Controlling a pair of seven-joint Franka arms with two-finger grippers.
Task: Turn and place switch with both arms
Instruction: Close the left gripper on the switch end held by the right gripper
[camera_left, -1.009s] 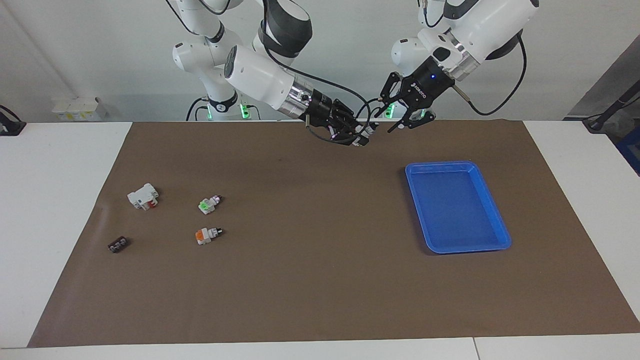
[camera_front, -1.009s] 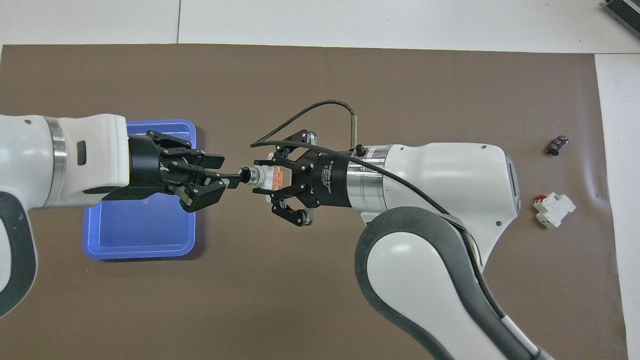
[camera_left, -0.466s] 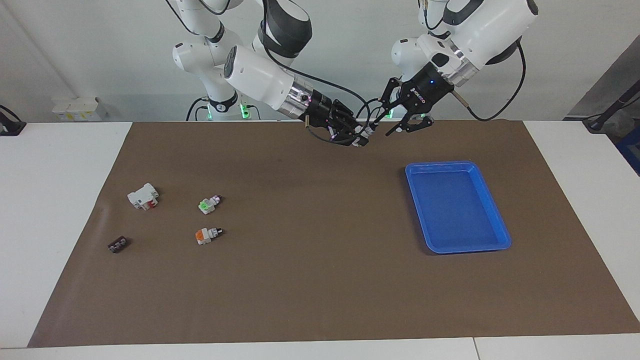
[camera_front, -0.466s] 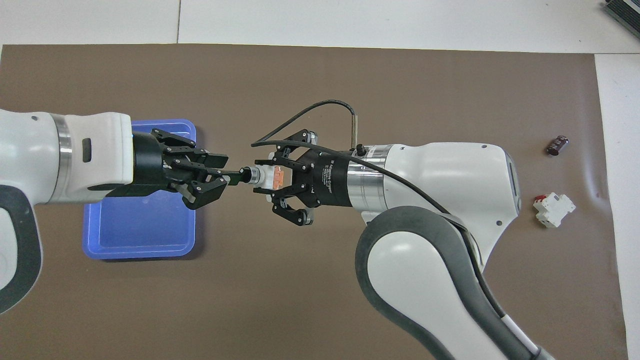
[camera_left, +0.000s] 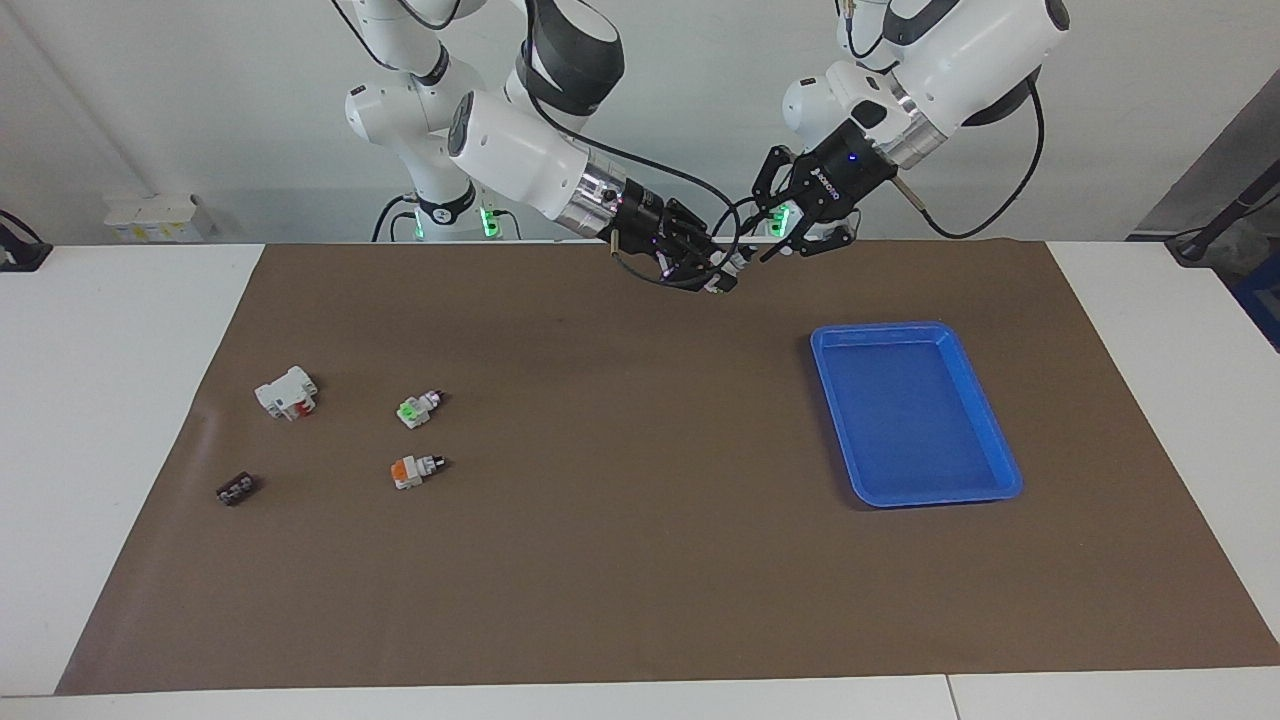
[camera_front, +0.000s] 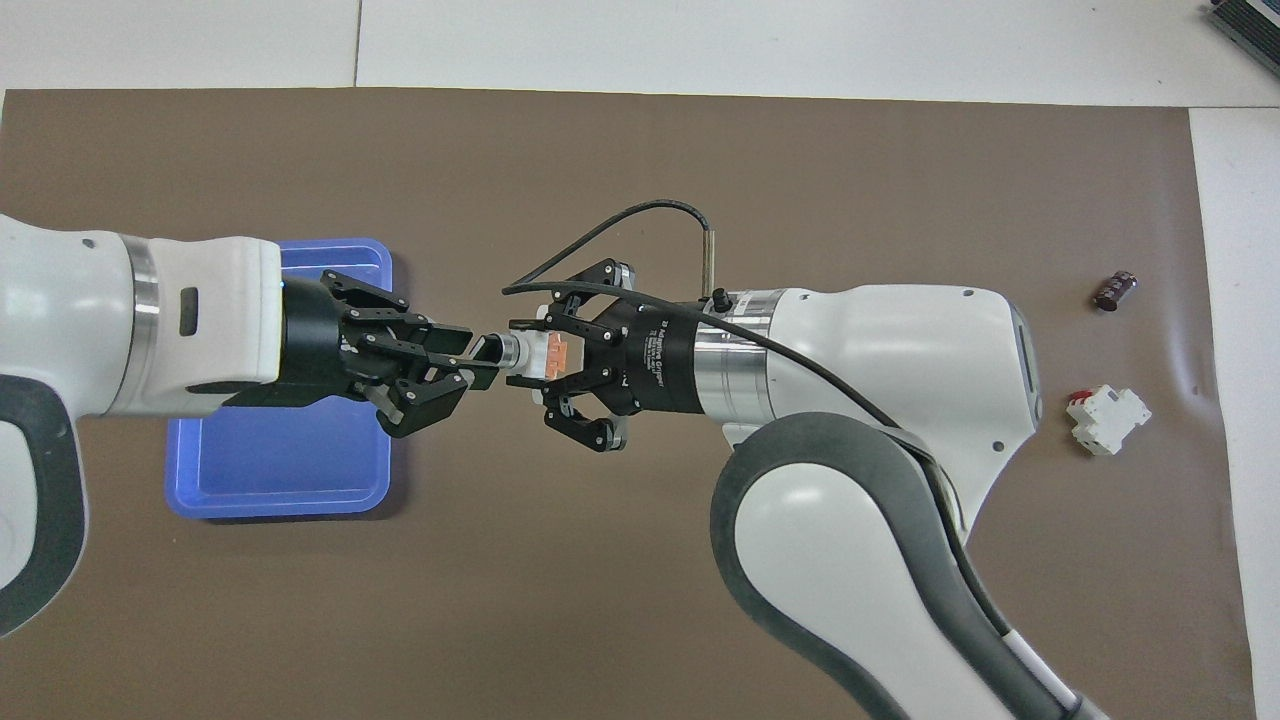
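Observation:
The orange block (camera_front: 557, 355) across from the silver knob looks squared off. So the switch (camera_front: 536, 353) will stand with its knob up when I put it in the blue tray.
My right gripper (camera_front: 532, 358) is shut on the switch (camera_front: 545, 354), a white piece with an orange block inside the fingers and a silver-and-black knob pointing at my left gripper. It holds the switch level in the air over the mat near the robots, also seen in the facing view (camera_left: 726, 272). My left gripper (camera_front: 470, 362) is open, level with the switch, its fingertips at the knob end. In the facing view the left gripper (camera_left: 778, 238) sits just beside the right gripper (camera_left: 718, 274).
A blue tray (camera_left: 985, 430) lies toward the left arm's end, partly under the left gripper in the overhead view (camera_front: 280, 495). Toward the right arm's end lie a second orange-ended switch (camera_left: 410, 470), a green-ended switch (camera_left: 418, 408), a white block with red (camera_left: 285, 392) and a small dark part (camera_left: 236, 489).
My left gripper has moved toward the right gripper until its fingertips reach the switch's knob. The right arm and the switch have stayed still.

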